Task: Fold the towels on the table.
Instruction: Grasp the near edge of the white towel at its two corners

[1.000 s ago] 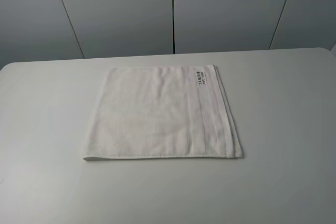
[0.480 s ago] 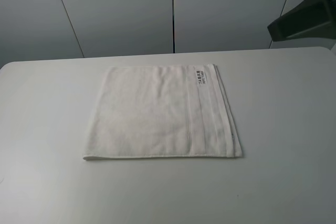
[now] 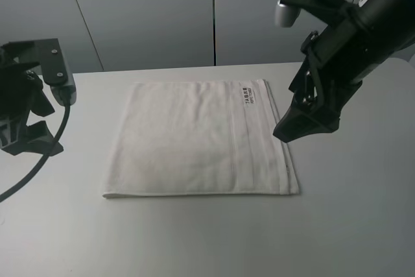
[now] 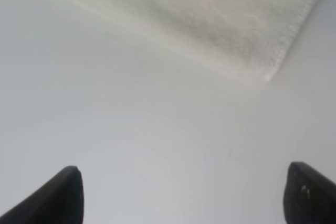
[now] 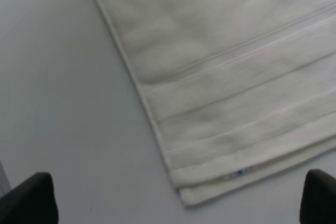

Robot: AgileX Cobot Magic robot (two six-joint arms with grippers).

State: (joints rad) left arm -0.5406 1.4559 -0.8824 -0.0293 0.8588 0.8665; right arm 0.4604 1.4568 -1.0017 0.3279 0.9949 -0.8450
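The white towel's near corner [image 3: 107, 194] is flat and clear beyond my left gripper's open fingers, so I keep going toward that corner until the fingers are on both sides of the towel's edge [image 3: 118, 194].
The white towel [image 3: 194, 137] lies flat on the white table [image 3: 350, 225], with stacked edges along its right side and a small dark label [image 3: 248, 95] near the far right corner. My left gripper [image 3: 29, 142] hovers over the table to the left of the towel, open and empty. The left wrist view shows its fingertips [image 4: 65, 192] wide apart and a towel corner [image 4: 220, 19] beyond them. My right gripper [image 3: 299, 129] hovers at the towel's right edge, open and empty. The right wrist view shows the banded towel corner [image 5: 236, 87] between its spread fingertips [image 5: 31, 198].
Grey wall panels [image 3: 149, 11] stand behind the table's far edge. A black cable [image 3: 39, 160] hangs from the left arm over the table's left side. Bare tabletop [image 3: 194, 244] lies in front of the towel.
Both arms have come into view: none one second ago, only the right arm's tip at the upper right half a second ago. The towel has not moved.
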